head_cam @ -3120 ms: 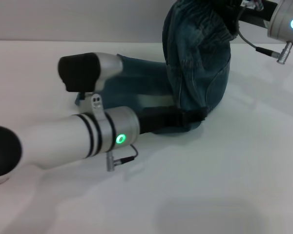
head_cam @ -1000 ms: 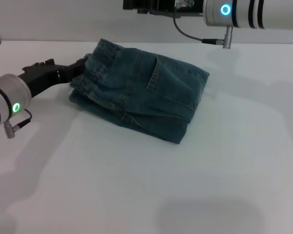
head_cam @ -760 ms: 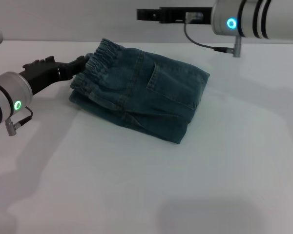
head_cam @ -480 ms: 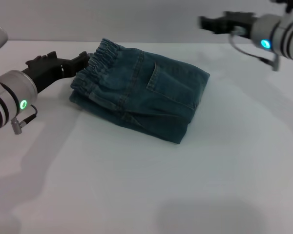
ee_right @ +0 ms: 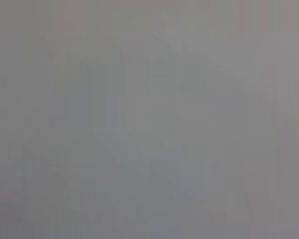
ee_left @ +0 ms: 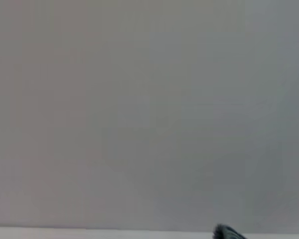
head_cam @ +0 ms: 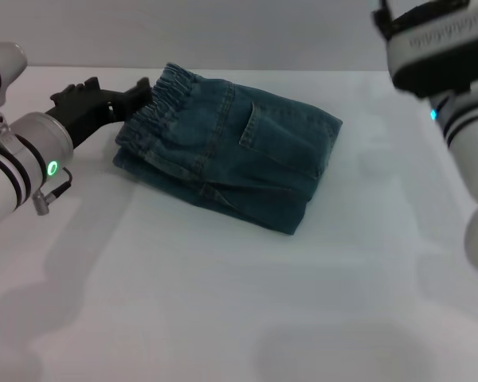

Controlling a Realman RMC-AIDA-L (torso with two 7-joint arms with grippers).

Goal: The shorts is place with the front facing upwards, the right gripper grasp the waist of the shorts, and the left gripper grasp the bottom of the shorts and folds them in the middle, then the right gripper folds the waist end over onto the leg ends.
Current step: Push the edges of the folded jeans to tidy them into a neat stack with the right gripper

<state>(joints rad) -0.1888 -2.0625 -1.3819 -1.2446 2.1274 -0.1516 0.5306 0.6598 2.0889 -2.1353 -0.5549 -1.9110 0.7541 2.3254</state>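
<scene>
The waistband's corner (head_cam: 173, 72) juts past the folded shorts' far edge, so next my left gripper draws the waistband in while my right gripper steadies the opposite end (head_cam: 309, 169).
The blue denim shorts (head_cam: 231, 151) lie folded in a compact stack on the white table (head_cam: 223, 302), elastic waistband on top at the left end. My left gripper (head_cam: 111, 91) hovers just left of the waistband, its black fingers (head_cam: 137, 90) open and holding nothing; one fingertip is close to the cloth. My right arm (head_cam: 438, 56) is raised at the far right, well away from the shorts, and its gripper is mostly out of view. The right wrist view is plain grey. The left wrist view holds only wall, a thin strip of table and a bit of the shorts.
A grey wall (head_cam: 223, 32) runs behind the table's far edge. A small dark bit of the waistband (ee_left: 229, 232) peeks in at the edge of the left wrist view. White tabletop stretches in front of and to the right of the shorts.
The shorts, held up 3.1 s ago, now lie folded and still. My right arm swung away to the far right. My left gripper edged slightly up beside the waistband.
</scene>
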